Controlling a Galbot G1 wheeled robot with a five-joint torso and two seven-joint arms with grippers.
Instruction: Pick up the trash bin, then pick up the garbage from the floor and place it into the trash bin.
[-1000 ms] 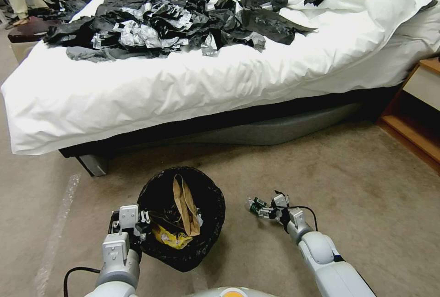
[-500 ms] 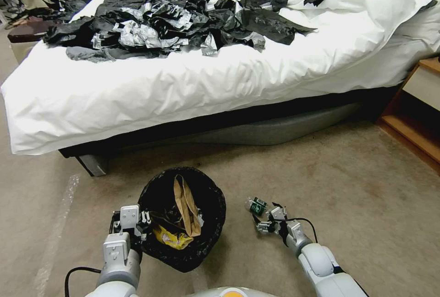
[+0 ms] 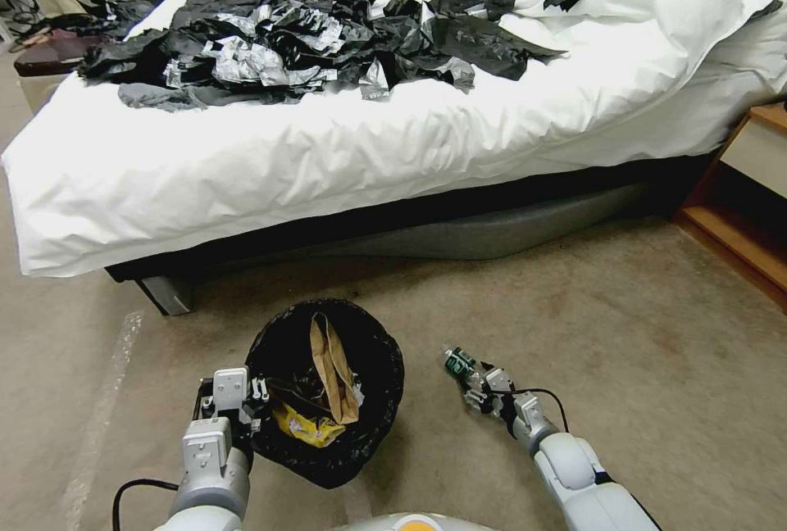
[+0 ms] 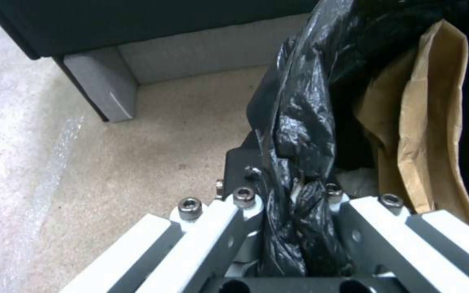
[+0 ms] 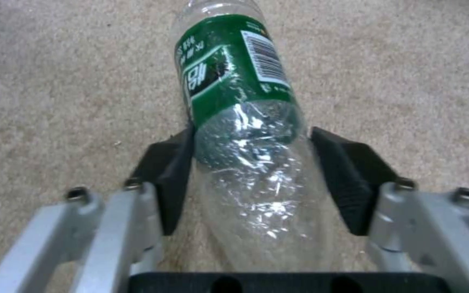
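Note:
My right gripper will pinch the green-labelled bottle into a narrow waist when it squeezes and lifts it, because carpet shows through the empty lower half of the bottle.
The trash bin, lined with a glossy black bag, hangs just above the carpet in front of me. My left gripper is shut on its near left rim; the left wrist view has the bag pinched in that gripper. Brown paper and a yellow wrapper lie inside. To the bin's right a clear, green-labelled bottle lies on the floor. My right gripper is open around its lower half, and the bottle lies between the black pads.
A bed with a white duvet stands beyond the bin, heaped with black-and-silver plastic sheets. Its grey leg is at the front left. A wooden nightstand stands at the right. Open carpet lies right of the bottle.
My right gripper moved down to the bottle so its fingers straddle it. The left gripper and the bin stayed put.

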